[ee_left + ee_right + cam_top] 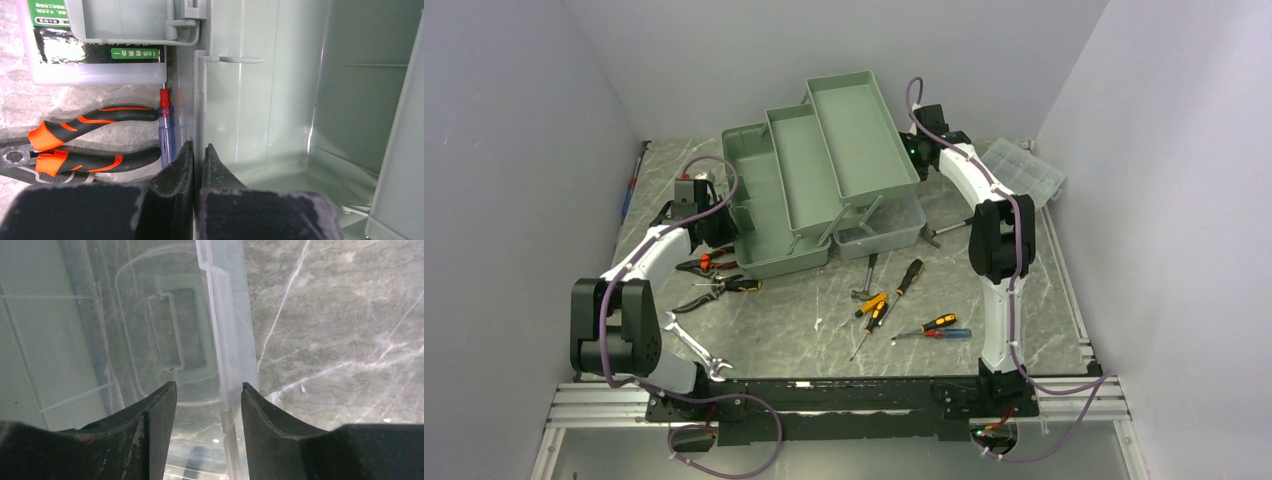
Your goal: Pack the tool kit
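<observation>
The blue tester screwdriver lies tight against the toolbox, so my left gripper should regrip the toolbox's thin side and ease it clear of the tools.
The sage-green toolbox stands open at the back centre with its trays folded out. Its translucent lid lies open beneath the trays at the front right. My left gripper is at the box's left end. In the left wrist view it is shut on the thin green side wall. My right gripper is at the box's right end. In the right wrist view it is open, with the lid's clear rim between the jaws. Pliers and screwdrivers lie on the table.
Orange-handled pliers and a blue tester screwdriver lie just left of the gripped wall, under a clear case with a green label. A wrench lies front left. A small clear organizer box sits back right.
</observation>
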